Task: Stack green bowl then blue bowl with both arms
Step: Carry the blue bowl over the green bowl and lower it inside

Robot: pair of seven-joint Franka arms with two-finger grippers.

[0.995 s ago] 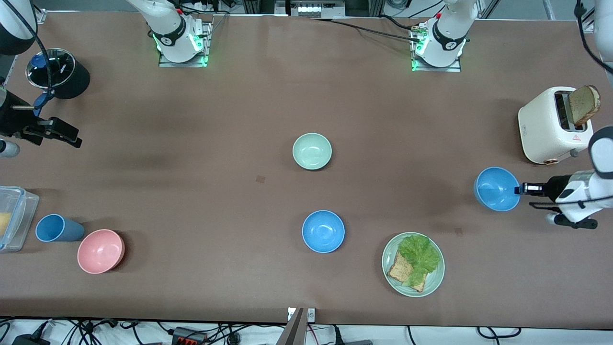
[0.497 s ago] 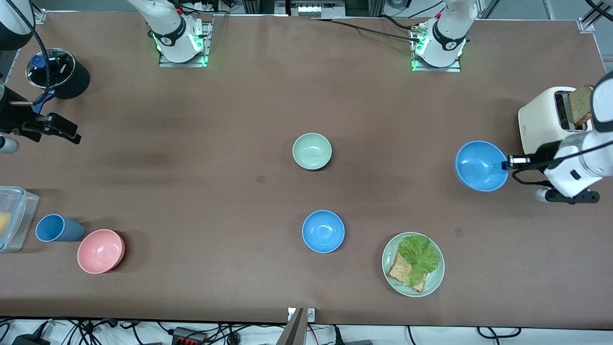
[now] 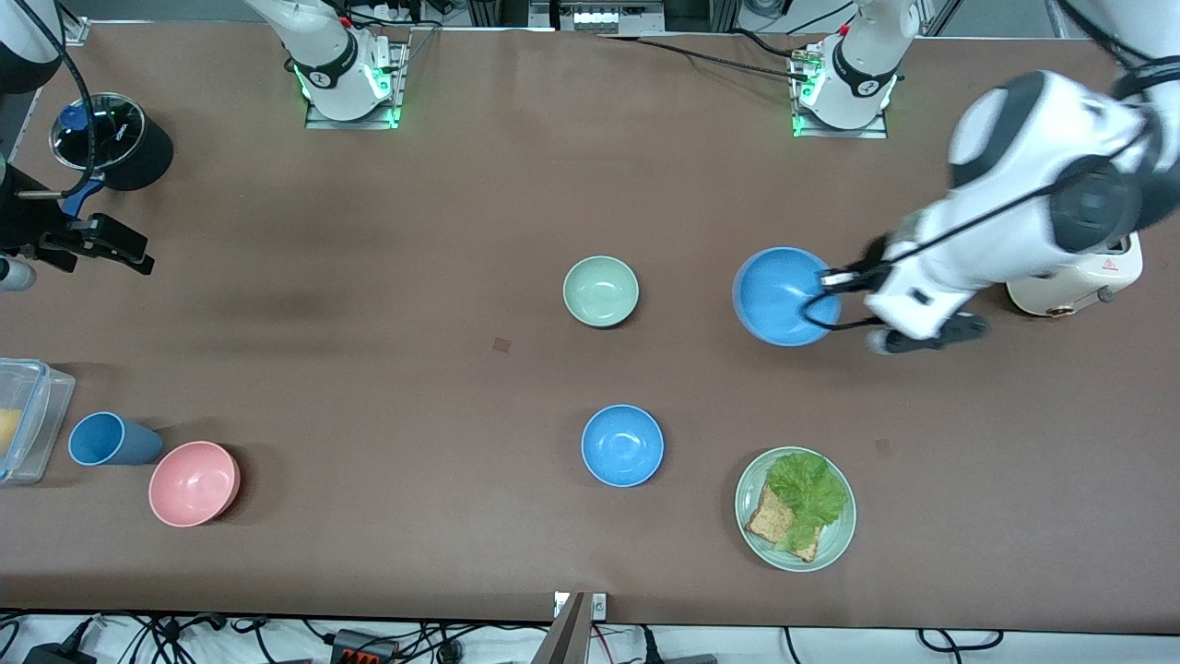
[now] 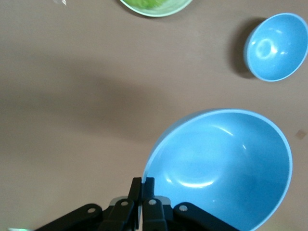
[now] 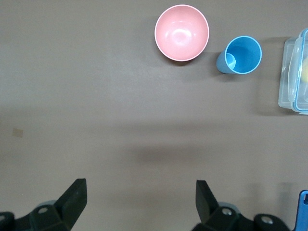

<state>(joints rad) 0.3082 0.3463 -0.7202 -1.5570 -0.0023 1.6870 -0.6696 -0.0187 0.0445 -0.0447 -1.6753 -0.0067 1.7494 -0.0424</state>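
Observation:
The green bowl stands upright and empty. My left gripper should go on carrying the blue bowl by its rim until its base nests in the green bowl.
The pale green bowl sits upright at the table's middle. My left gripper is shut on the rim of a blue bowl and holds it in the air beside the green bowl, toward the left arm's end; the left wrist view shows its fingers pinching that rim. A second blue bowl rests on the table nearer the front camera than the green bowl; it also shows in the left wrist view. My right gripper is open and empty over bare table at the right arm's end.
A green plate with lettuce and toast lies near the front edge. A white toaster stands at the left arm's end, partly hidden by the arm. A pink bowl, blue cup, clear box and black container are at the right arm's end.
My left arm has carried the blue bowl from beside the toaster toward the table's middle, now close to the green bowl. The right arm has barely moved.

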